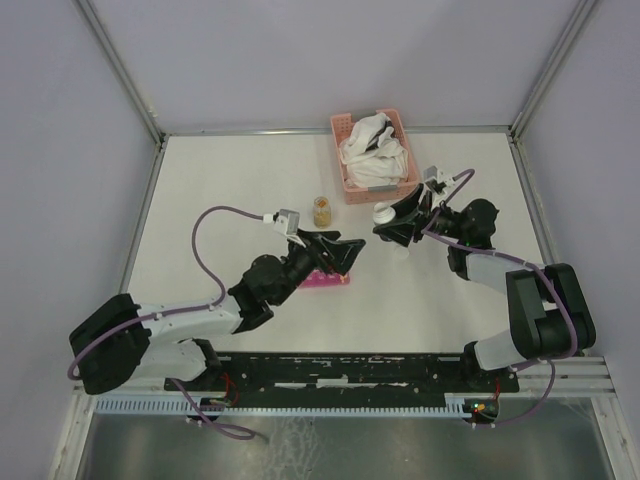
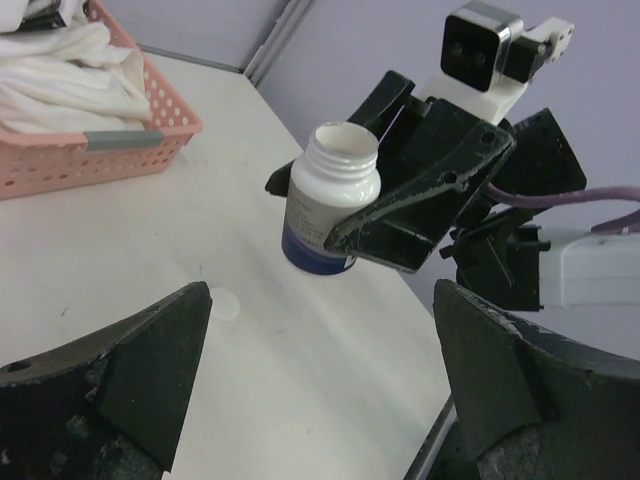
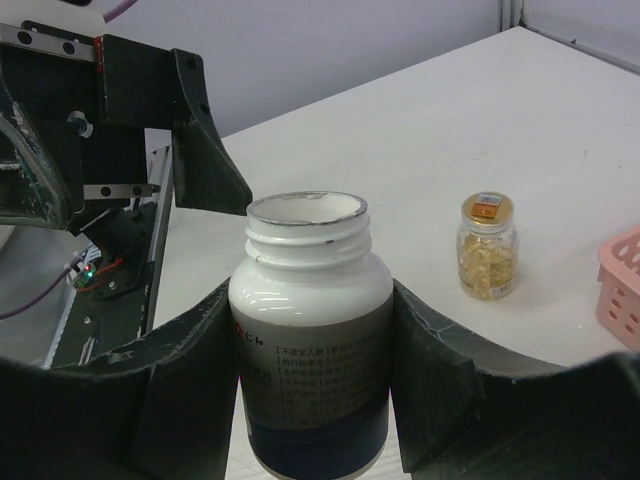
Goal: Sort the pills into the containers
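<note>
Next, I take over the bottle (image 1: 384,214) with my empty left gripper, because my right gripper holds the uncapped white pill bottle away from the pink strip of containers (image 1: 326,279).
My right gripper (image 3: 308,315) is shut on an uncapped white pill bottle (image 3: 310,330) with a dark blue base, held upright above the table; what is inside it does not show. The same bottle (image 2: 330,200) appears in the left wrist view and from above (image 1: 383,213). My left gripper (image 1: 345,255) stands wide open with nothing between its fingers (image 2: 110,390), facing the bottle. Under it lies the pink strip of containers (image 1: 325,281), partly hidden. A small clear bottle (image 3: 487,245) of yellow pills stands capped on the table (image 1: 322,210).
A pink lattice basket (image 1: 375,155) with white cloths sits at the back, near the right arm. A round white cap (image 2: 225,303) lies flat on the table below the held bottle. The table's metal rail runs along the near edge.
</note>
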